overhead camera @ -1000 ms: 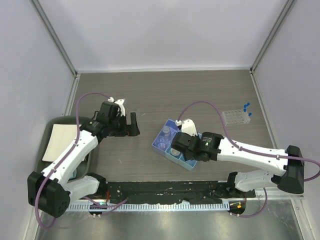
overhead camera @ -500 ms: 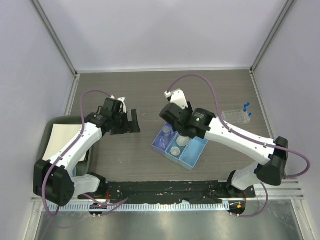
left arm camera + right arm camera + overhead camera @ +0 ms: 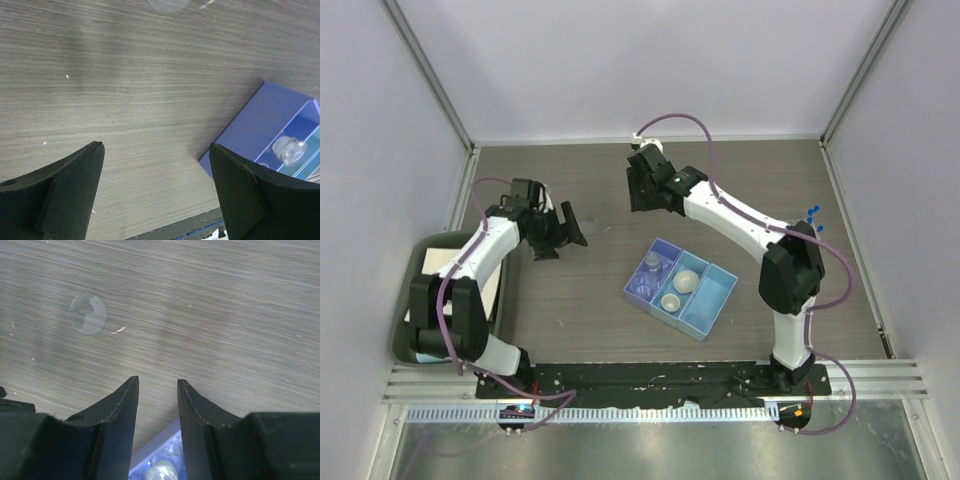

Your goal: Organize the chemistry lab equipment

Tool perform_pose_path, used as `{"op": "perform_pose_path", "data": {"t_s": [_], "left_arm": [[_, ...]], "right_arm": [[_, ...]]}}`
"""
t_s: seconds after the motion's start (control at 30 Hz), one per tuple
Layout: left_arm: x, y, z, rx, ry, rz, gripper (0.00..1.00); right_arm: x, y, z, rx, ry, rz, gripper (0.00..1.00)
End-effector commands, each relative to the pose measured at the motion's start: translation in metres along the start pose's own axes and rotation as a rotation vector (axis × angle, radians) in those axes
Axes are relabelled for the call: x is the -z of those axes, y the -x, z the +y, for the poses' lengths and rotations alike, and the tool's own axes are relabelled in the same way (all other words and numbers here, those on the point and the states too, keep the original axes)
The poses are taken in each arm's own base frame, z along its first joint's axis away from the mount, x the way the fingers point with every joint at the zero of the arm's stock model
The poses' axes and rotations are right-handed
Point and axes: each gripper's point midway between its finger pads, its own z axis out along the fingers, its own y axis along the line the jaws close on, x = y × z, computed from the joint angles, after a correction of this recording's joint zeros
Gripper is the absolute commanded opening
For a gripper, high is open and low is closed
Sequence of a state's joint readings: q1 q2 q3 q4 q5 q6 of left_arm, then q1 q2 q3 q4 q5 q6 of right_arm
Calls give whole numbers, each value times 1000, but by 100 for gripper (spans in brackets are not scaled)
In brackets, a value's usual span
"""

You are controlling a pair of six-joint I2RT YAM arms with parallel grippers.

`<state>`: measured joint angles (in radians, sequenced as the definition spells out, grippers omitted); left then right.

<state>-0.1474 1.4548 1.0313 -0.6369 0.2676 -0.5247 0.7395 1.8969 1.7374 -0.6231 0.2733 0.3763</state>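
Note:
The clear round glass item point(image 3: 88, 314) is lying flat on the wood, so I should hold its edge point(image 3: 104, 320) steady with my right gripper while my left gripper pinches the opposite edge.
A blue divided tray point(image 3: 715, 300) sits mid-table. It holds a clear glass beaker point(image 3: 651, 264) and two white dishes point(image 3: 686, 281) point(image 3: 670, 301). The clear tube rack point(image 3: 790, 235) stands at the right with blue-capped test tubes point(image 3: 813, 212) beside it. A clear round glass item point(image 3: 88, 314) lies on the bare wood; its edge shows as the glass item point(image 3: 167, 4) at the top of the left wrist view. My left gripper point(image 3: 565, 238) point(image 3: 155, 145) is open and empty, left of the tray point(image 3: 270, 120). My right gripper point(image 3: 642, 195) point(image 3: 158, 380) hovers behind the tray point(image 3: 160, 460), open, holding nothing.
A dark green bin point(image 3: 415, 260) with a white pad point(image 3: 442, 275) in it stands at the table's left edge. Walls enclose the table on three sides. The black base rail point(image 3: 650, 378) runs along the near edge.
My right arm has lifted off the blue tray and swung to the back centre, its jaws a little narrower. My left gripper has turned and drawn slightly left.

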Motion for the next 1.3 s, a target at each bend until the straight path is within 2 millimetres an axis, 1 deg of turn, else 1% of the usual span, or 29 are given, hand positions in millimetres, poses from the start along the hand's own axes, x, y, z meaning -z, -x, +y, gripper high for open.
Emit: {"op": "perform_pose_path", "data": {"t_s": [0.0,0.03,0.07,0.1,0.17,0.2,0.23,0.27,0.3,0.37,0.4,0.43,0.5,0.57,0.6,0.7,0.73,0.8,0.83,0.87,0.93,0.97,1.0,1.07,1.1,1.17,1.2,1.23,1.27], "left_arm": [[-6,26,-12,55,-97,-6,88],[-10,27,-11,72,-106,3,86],[-15,27,-10,107,-116,18,84],[-18,33,-12,117,-132,4,84],[-23,39,-15,151,-154,-1,81],[-29,42,-14,159,-161,3,80],[-32,43,-15,166,-160,6,77],[-34,48,-16,175,-163,1,75],[-41,49,-13,183,-154,11,74],[-47,54,-12,190,-151,9,69],[-53,55,-9,199,-138,13,68],[-55,59,-7,202,-131,5,64],[-60,63,-5,211,-124,1,61],[-68,67,2,228,-103,2,56],[-71,69,4,237,-97,-3,55],[-80,72,14,255,-64,-9,49],[-83,73,19,265,-48,-13,48],[-85,76,23,270,-42,-24,47],[-86,79,26,273,-38,-31,45],[-89,78,28,278,-29,-27,45],[-90,82,31,286,-31,-31,44],[-92,82,31,287,-33,-31,47],[-93,82,31,289,-33,-31,55],[-93,84,33,295,-33,-35,66],[-94,84,33,298,-33,-33,80],[-94,84,32,306,-38,-36,87],[-93,85,31,305,-40,-39,96],[-92,86,31,304,-42,-44,100],[-91,86,31,305,-42,-42,100]], "right_arm": [[-13,34,48,-80,230,-52,43],[-26,27,51,-84,239,-28,45],[-29,26,58,-95,268,-19,46],[-32,31,61,-102,281,-31,46],[-41,24,72,-113,338,4,47],[-44,27,76,-122,359,1,48],[-47,28,77,-129,371,6,50],[-55,20,82,-141,398,38,52],[-55,24,86,-147,419,35,56],[-64,21,89,-162,437,55,57],[-64,21,92,-169,457,56,57],[-67,20,93,-178,461,58,58],[-72,18,96,-189,477,59,58],[-78,18,95,-205,482,58,58],[-82,13,98,-213,496,76,58],[-92,7,96,-232,500,85,58],[-93,6,97,-238,508,89,58],[-99,4,97,-244,513,89,59],[-105,-2,97,-250,517,106,59],[-106,-2,99,-253,524,107,59],[-112,-6,99,-255,527,119,63],[-114,-8,98,-255,525,121,64],[-115,-8,98,-255,525,123,66],[-120,-13,95,-259,520,134,70],[-121,-15,95,-259,522,139,71],[-125,-21,95,-264,526,159,75],[-127,-23,96,-267,529,165,75],[-127,-23,97,-269,535,167,75],[-130,-26,98,-273,538,172,76]]}}
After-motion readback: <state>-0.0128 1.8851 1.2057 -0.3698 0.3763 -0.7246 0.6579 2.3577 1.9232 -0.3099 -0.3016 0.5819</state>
